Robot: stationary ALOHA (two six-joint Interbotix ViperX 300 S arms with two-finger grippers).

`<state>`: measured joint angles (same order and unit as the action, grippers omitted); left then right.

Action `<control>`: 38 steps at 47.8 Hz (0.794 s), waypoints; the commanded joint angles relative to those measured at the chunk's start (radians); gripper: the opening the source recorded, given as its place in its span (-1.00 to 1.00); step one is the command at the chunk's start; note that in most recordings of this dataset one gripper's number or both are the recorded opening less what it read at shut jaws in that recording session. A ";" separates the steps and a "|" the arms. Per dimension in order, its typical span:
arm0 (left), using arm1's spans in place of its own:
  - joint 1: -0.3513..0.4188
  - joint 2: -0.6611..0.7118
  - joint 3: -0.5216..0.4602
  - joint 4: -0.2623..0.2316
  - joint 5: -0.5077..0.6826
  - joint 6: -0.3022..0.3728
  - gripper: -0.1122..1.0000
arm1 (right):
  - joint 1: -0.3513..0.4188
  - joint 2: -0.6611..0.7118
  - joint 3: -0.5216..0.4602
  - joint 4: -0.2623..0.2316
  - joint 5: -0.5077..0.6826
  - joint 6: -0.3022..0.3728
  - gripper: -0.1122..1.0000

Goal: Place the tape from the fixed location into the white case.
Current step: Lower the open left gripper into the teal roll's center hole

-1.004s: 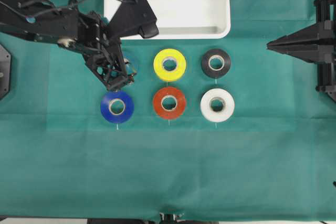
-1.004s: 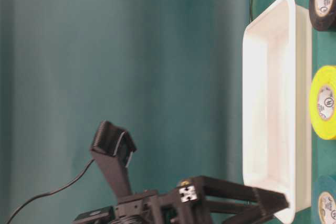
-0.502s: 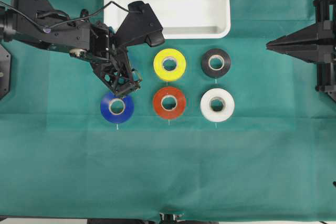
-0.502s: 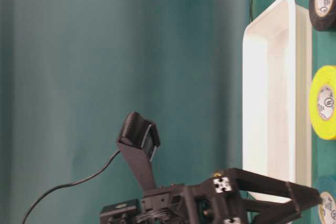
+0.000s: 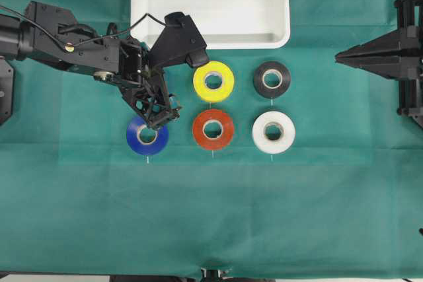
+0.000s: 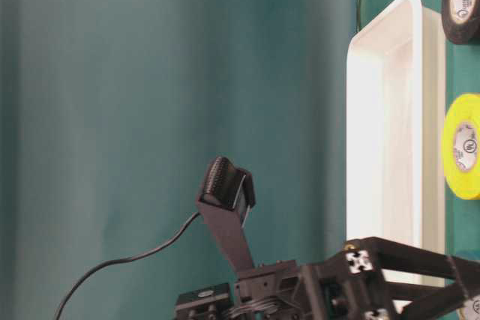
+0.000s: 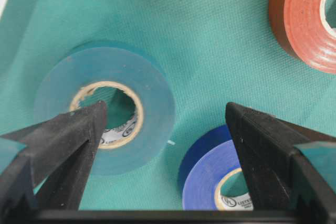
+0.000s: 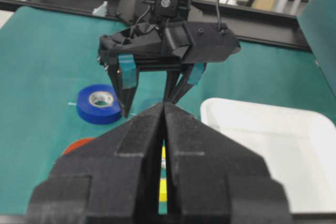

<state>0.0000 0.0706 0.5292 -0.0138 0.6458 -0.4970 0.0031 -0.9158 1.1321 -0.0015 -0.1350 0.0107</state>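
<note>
The white mark (image 7: pixel 171 142) should stay behind when the robot lifts the teal tape (image 7: pixel 156 111), because the mark lies flat on the green cloth just outside the teal tape's rim.
The teal tape (image 7: pixel 134 85), with its pale core, lies flat on the green cloth, seen in the left wrist view. From overhead it is hidden under my left arm. My left gripper (image 7: pixel 165 109) (image 5: pixel 160 111) hangs open just above it. One fingertip is over the roll's core and the other over the blue roll (image 7: pixel 207 182); nothing is held. The white case (image 5: pixel 210 39) (image 6: pixel 409 5) sits at the back, just behind the rolls. My right gripper (image 5: pixel 340 57) (image 8: pixel 164 105) is shut at the far right with nothing in it.
The blue roll (image 5: pixel 147 135) lies directly in front of the teal one. Yellow (image 5: pixel 213 81), red (image 5: pixel 213 129), black (image 5: pixel 271 79) and white (image 5: pixel 273 132) rolls stand in two rows to the right. Open green cloth fills the front half.
My left arm has reached further right and forward, bringing the open gripper over the teal roll and toward the blue one. The right arm and the rolls have not moved.
</note>
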 commanded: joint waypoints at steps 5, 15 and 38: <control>-0.003 0.006 -0.005 -0.002 -0.006 -0.005 0.99 | 0.000 0.005 -0.028 0.002 -0.003 0.002 -0.80; -0.002 0.017 0.003 -0.003 -0.009 -0.009 0.99 | 0.000 0.005 -0.026 0.002 -0.003 0.002 -0.80; 0.000 0.035 0.002 -0.002 -0.012 -0.006 0.99 | 0.000 0.005 -0.028 0.000 -0.002 0.000 -0.80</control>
<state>-0.0015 0.1181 0.5400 -0.0153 0.6366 -0.5031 0.0015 -0.9158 1.1321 -0.0015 -0.1335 0.0123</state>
